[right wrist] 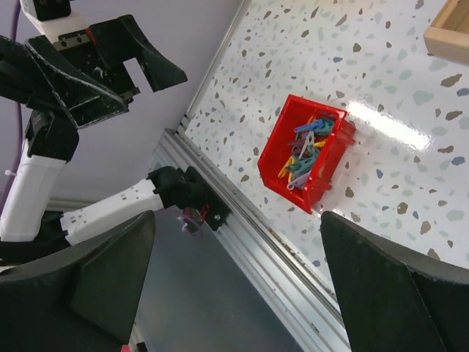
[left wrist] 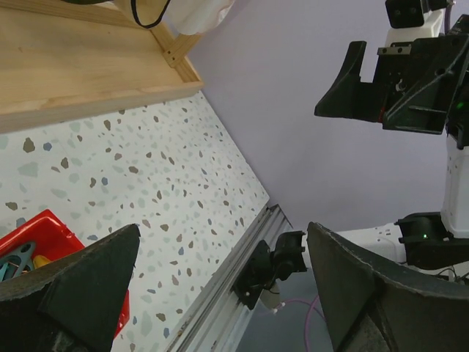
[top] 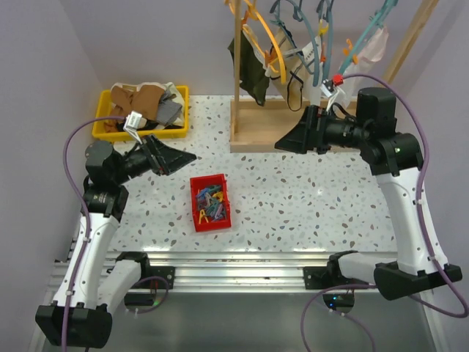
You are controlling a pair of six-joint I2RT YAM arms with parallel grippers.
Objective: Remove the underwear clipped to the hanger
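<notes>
My right gripper is open with the orange hanger's near end (top: 282,73) sticking out free toward it, so it should keep moving there until its fingers straddle that end (top: 283,78) and close.
Several hangers hang from a wooden rack at the back. An orange hanger (top: 258,33) carries dark green underwear (top: 251,73). A teal hanger (top: 308,29) carries cream underwear with black trim (top: 297,79), whose lower edge also shows in the left wrist view (left wrist: 187,13). A pale pink piece (top: 374,45) hangs further right. My right gripper (top: 282,143) is open, just below the cream underwear and pointing left, and holds nothing (right wrist: 238,282). My left gripper (top: 187,157) is open over the table's left side, pointing right, and is also empty (left wrist: 223,282).
The rack's wooden base (top: 267,126) stands at the back middle. A yellow bin (top: 183,110) of folded garments sits at the back left. A red bin (top: 210,203) of coloured clips lies between the arms. The metal rail (top: 234,268) runs along the near edge.
</notes>
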